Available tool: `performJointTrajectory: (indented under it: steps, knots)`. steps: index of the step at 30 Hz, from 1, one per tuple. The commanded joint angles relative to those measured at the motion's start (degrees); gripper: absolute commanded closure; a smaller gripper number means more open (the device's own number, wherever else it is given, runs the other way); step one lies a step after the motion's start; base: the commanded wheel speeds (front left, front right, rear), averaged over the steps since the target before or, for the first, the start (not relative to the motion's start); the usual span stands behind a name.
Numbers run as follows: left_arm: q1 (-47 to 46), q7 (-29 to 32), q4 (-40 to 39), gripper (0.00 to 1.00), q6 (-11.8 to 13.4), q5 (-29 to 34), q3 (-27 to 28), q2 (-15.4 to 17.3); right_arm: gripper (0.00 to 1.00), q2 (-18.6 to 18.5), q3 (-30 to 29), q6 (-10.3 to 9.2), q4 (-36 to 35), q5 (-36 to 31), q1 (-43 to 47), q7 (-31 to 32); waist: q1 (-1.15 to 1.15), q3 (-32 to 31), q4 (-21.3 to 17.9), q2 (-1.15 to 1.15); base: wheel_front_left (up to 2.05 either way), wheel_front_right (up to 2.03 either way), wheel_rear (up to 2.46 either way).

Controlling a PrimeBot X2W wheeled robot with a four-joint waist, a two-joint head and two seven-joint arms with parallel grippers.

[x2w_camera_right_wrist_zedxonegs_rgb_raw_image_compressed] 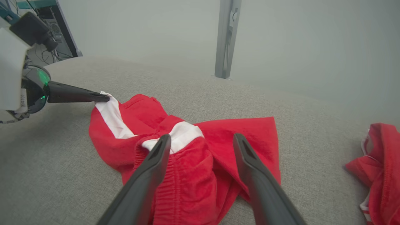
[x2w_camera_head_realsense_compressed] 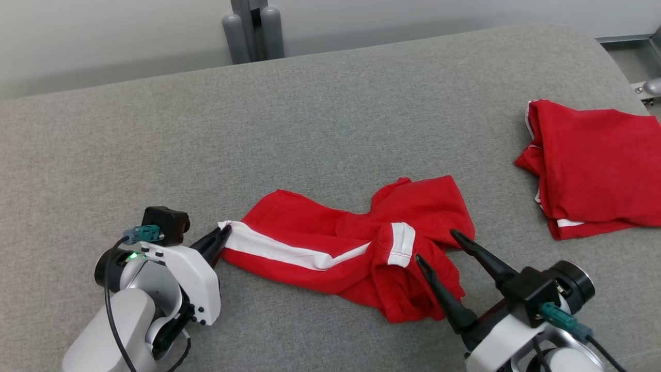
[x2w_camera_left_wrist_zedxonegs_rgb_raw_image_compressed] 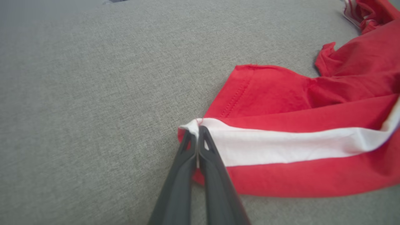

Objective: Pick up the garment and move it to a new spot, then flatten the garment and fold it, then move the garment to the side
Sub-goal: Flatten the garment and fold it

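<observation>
The garment (x2w_camera_head_realsense_compressed: 303,214) will open out along a long straight side when I pull its corners apart, because the white stripe slips (x2w_camera_head_realsense_compressed: 365,249) under the bunched waistband.
The garment (x2w_camera_head_realsense_compressed: 356,248) is a red pair of shorts with a white side stripe, lying crumpled on the grey surface; it also shows in the left wrist view (x2w_camera_left_wrist_zedxonegs_rgb_raw_image_compressed: 297,131) and the right wrist view (x2w_camera_right_wrist_zedxonegs_rgb_raw_image_compressed: 187,156). My left gripper (x2w_camera_head_realsense_compressed: 223,233) is shut on the garment's left hem corner at the white stripe, with its fingers (x2w_camera_left_wrist_zedxonegs_rgb_raw_image_compressed: 204,147) pinching the cloth edge. My right gripper (x2w_camera_head_realsense_compressed: 436,245) stands open just above the garment's elasticated waistband at its right end, one fingertip (x2w_camera_right_wrist_zedxonegs_rgb_raw_image_compressed: 164,140) over the white patch, the other over red cloth, nothing between them.
A second red garment (x2w_camera_head_realsense_compressed: 594,168) lies folded at the right edge of the grey padded surface (x2w_camera_head_realsense_compressed: 310,119). A grey post (x2w_camera_head_realsense_compressed: 253,28) stands behind the far edge. Bare surface stretches to the left and behind.
</observation>
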Motion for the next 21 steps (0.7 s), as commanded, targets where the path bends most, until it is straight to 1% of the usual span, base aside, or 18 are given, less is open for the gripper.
performJointTrajectory:
  steps: [1,5,9,11,14,15,16,21]
  knots:
    - [-1.10,-0.38,0.28,1.00,-0.30,-0.13,-0.14,0.18,0.00,-1.71,1.17,-0.03,-0.71,-1.15,-1.14,1.09,0.00,0.14,0.25,0.00,0.00,0.00,0.00]
    - [-1.78,-0.84,0.83,1.00,-0.40,-0.21,-0.96,0.09,0.00,-5.34,6.65,-0.03,-2.26,-3.25,-3.80,3.74,0.00,0.55,0.86,0.00,0.00,0.00,0.00]
    - [-2.69,-1.51,1.35,1.00,-0.47,-0.39,-1.55,-0.08,0.00,-8.56,12.15,-0.03,-3.18,-3.95,-6.39,6.08,0.00,0.79,1.55,0.00,0.00,0.00,0.00]
    - [-2.78,-1.81,1.65,1.00,-0.40,-0.50,-1.83,-0.21,0.00,-9.71,13.35,-0.03,-3.21,-4.62,-7.62,7.13,0.00,0.89,1.86,0.00,0.00,0.00,0.00]
    - [-3.45,-2.55,2.03,1.00,-0.43,-0.51,-2.12,-0.30,0.00,-10.02,13.25,-0.03,-2.18,-5.67,-8.84,8.18,0.00,1.01,2.22,0.00,0.00,0.00,0.00]
    - [-3.62,-2.84,2.16,1.00,-0.44,-0.48,-2.19,-0.34,0.44,-9.87,13.12,-0.03,-1.81,-5.88,-9.07,8.31,0.00,0.99,2.35,0.00,0.00,0.00,0.00]
    - [-3.78,-3.69,2.30,1.00,-0.45,-0.53,-2.31,-0.50,1.00,-9.55,12.66,-0.03,-0.97,-5.97,-9.52,8.85,0.00,0.94,2.64,0.00,0.00,0.00,0.00]
    - [-3.82,-5.96,1.64,1.00,-0.40,-0.51,-2.06,-0.66,1.00,-8.20,8.60,-0.03,0.49,-4.78,-8.22,7.98,0.00,0.59,3.41,0.00,0.00,0.00,0.00]
